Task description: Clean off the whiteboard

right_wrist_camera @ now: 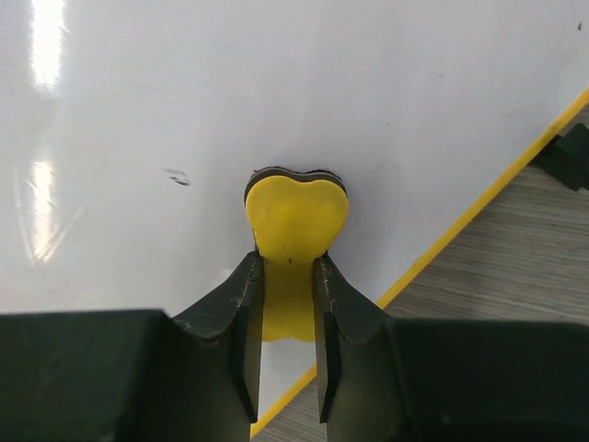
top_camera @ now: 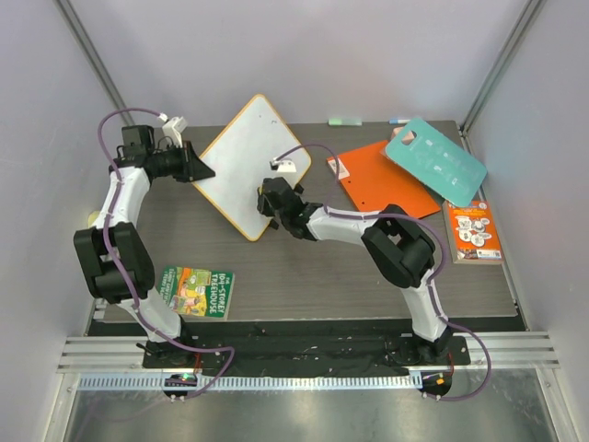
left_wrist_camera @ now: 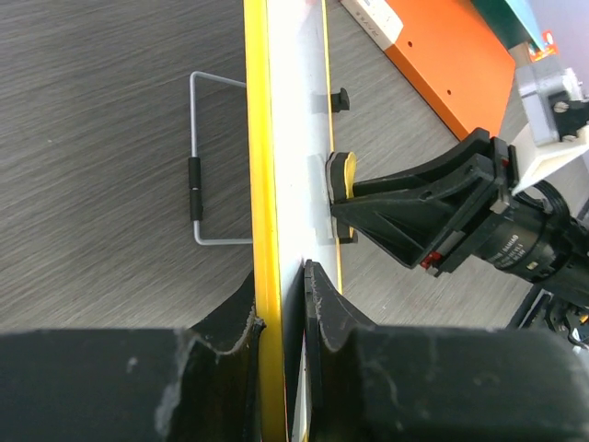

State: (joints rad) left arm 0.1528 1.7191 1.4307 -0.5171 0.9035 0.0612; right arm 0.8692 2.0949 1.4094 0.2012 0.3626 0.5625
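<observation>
The yellow eraser is near the whiteboard's lower rim (right_wrist_camera: 407, 282), so my right gripper should slide it back up across the whiteboard's white side toward its right corner.
The whiteboard (top_camera: 250, 157) is a white square with a yellow rim, held tilted up off the table at the back middle. My left gripper (top_camera: 198, 168) is shut on its left edge; in the left wrist view my fingers (left_wrist_camera: 317, 304) clamp the yellow rim (left_wrist_camera: 259, 166). My right gripper (top_camera: 272, 204) is shut on a small yellow eraser (right_wrist_camera: 294, 216) pressed flat against the white face (right_wrist_camera: 276, 83). A small dark smudge (right_wrist_camera: 177, 176) shows left of the eraser. The eraser (left_wrist_camera: 342, 175) also shows in the left wrist view.
An orange book (top_camera: 382, 180) and a teal card (top_camera: 434, 161) lie at the back right. A small booklet (top_camera: 473, 232) lies at the right edge and a green booklet (top_camera: 196, 291) at the front left. The board's wire stand (left_wrist_camera: 198, 166) sticks out behind it.
</observation>
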